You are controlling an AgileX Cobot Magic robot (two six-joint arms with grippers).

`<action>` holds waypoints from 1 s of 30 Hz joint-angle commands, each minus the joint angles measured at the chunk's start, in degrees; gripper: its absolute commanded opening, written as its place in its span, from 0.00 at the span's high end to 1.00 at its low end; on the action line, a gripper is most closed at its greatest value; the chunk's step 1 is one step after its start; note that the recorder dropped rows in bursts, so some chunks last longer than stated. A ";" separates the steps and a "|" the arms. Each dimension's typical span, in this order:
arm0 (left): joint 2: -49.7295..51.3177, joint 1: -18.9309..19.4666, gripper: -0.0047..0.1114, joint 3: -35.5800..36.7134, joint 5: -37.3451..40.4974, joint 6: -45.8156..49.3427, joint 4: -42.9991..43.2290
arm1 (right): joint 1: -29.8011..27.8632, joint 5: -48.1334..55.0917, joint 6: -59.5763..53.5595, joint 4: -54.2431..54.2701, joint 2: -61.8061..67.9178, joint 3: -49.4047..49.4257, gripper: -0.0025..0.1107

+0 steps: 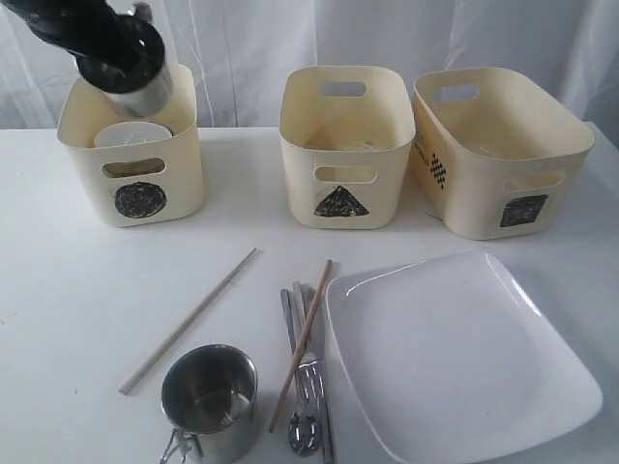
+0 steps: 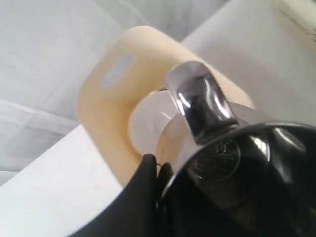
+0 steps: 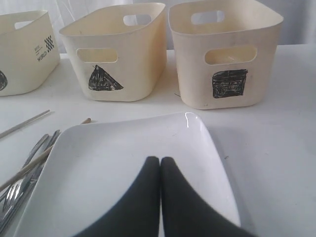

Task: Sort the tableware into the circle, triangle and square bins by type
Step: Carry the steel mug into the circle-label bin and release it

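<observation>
The steel cup (image 1: 147,95) is over the circle bin's opening. My left gripper should go on lowering it and let go when the cup gets to the steel piece (image 1: 132,133) already in the bin.
My left gripper (image 2: 157,165) is shut on the rim of a steel handled cup (image 1: 143,95), holding it tilted over the circle bin (image 1: 131,184). The cup's handle (image 2: 200,98) points toward the bin, where a round steel piece (image 1: 131,135) sits. A second steel cup (image 1: 211,394) stands at the table's front. Two wooden chopsticks (image 1: 189,319) (image 1: 302,343) lie apart, one across the steel cutlery (image 1: 309,396). My right gripper (image 3: 160,162) is shut and empty above the large white square plate (image 3: 123,158). The triangle bin (image 1: 343,145) and the square bin (image 1: 503,164) stand at the back.
The three bins stand in a row along the back of the white table (image 1: 58,290), in front of a white curtain (image 1: 242,39). The plate (image 1: 464,348) fills the front right. The cutlery lies right against the plate's left edge.
</observation>
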 commanded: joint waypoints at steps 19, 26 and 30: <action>22.62 11.16 0.83 -5.67 -20.74 -1.20 -1.84 | 0.10 -0.82 0.34 0.12 -0.29 0.40 0.98; 20.60 11.06 0.55 -7.81 -12.49 -1.49 -8.63 | 0.10 -0.82 0.34 0.12 -0.29 0.40 0.98; 15.35 11.06 0.56 -5.71 -4.25 9.61 -20.05 | 0.10 -0.82 0.34 0.12 -0.29 0.40 0.98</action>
